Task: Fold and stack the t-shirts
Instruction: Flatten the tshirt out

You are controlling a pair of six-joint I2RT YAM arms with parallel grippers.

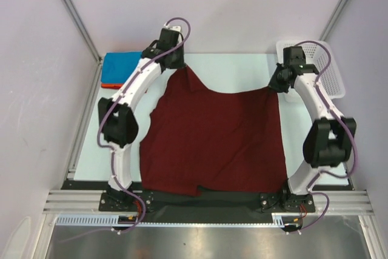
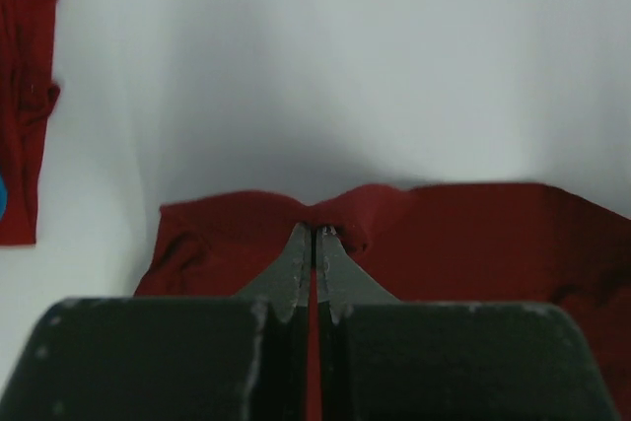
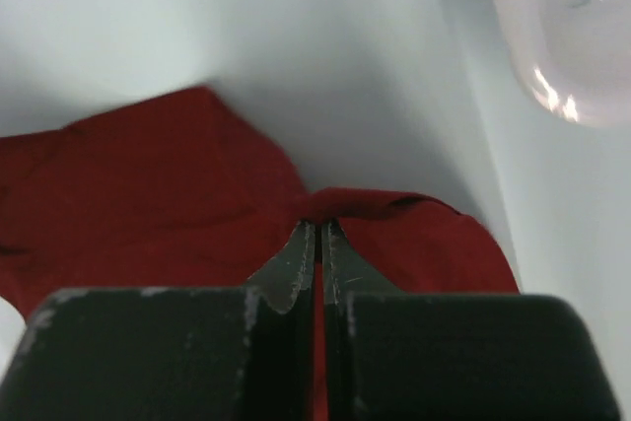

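Observation:
The maroon t-shirt's near hem is over the front edge (image 1: pixel 197 190). My left gripper and my right gripper should pick up the far corners and put the t-shirt down farther back (image 1: pixel 227 72).
A dark maroon t-shirt (image 1: pixel 215 141) lies spread over the middle of the table, its near hem over the front edge. My left gripper (image 1: pixel 177 63) is shut on the shirt's far left corner, pulled into a peak; in the left wrist view the cloth (image 2: pixel 434 244) bunches at the fingertips of the gripper (image 2: pixel 317 234). My right gripper (image 1: pixel 277 86) is shut on the far right corner; the right wrist view shows the gripper (image 3: pixel 317 224) pinching a fold of the cloth (image 3: pixel 148 194). A folded bright blue t-shirt (image 1: pixel 120 65) lies on an orange-red one (image 1: pixel 108 84) at the far left.
A white plastic mesh basket (image 1: pixel 332 71) stands at the far right, close behind my right arm; its rim (image 3: pixel 552 27) shows in the right wrist view. The side walls of the enclosure stand close on both sides.

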